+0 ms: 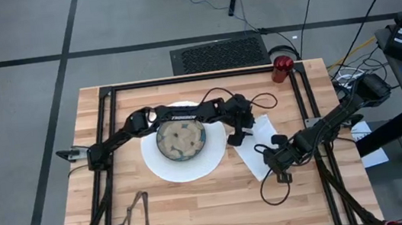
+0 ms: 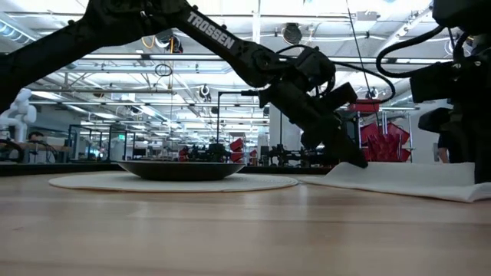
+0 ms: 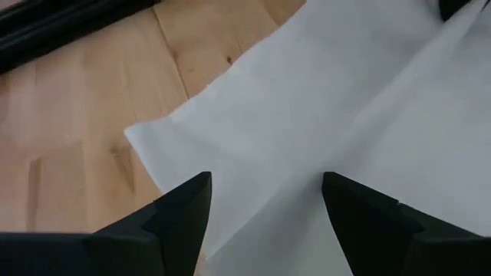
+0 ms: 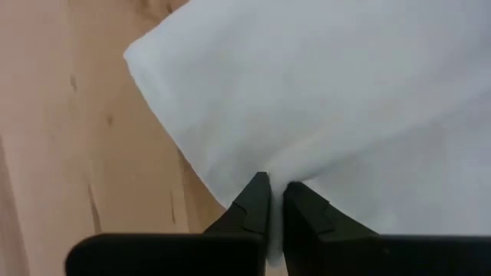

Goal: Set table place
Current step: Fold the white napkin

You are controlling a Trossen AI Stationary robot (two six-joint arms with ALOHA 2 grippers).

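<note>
The left gripper's open fingers reach over the napkin's cloth [image 3: 265,203] past the napkin's edge on the plate side, so the robot should move back toward the plate and pinch that edge [image 3: 205,258] before it lifts.
A big white placemat [image 1: 164,171] lies on the table [image 1: 198,213], and a patterned bowl [image 1: 181,140] sits on it. Right of the placemat a white napkin [image 1: 259,137] lies flat on the wood. My left gripper [image 3: 265,184] reaches past the bowl, slanting down. It stands open over the napkin's placemat-side edge [image 3: 165,126]. My right gripper [image 4: 276,184] is shut on the napkin at its near end [image 1: 263,168]. A red cup [image 1: 282,68] stands at the table's far edge. Dark cutlery [image 1: 133,217] lies near the left front. My right gripper pinches the napkin's edge [image 4: 265,165] between its two fingertips, close to a near corner. It comes steeply from above. The cloth humps up slightly at the fingers, and the rest lies on the table. My left gripper's open fingertips [image 2: 357,159] are at the napkin's surface; I cannot tell whether they touch it.
A black metal frame [image 1: 106,116] runs along the table's left, far and right sides. A black cable [image 1: 272,188] loops in the air near my right gripper. Bare wood shows along the near edge, between the cutlery and the right arm.
</note>
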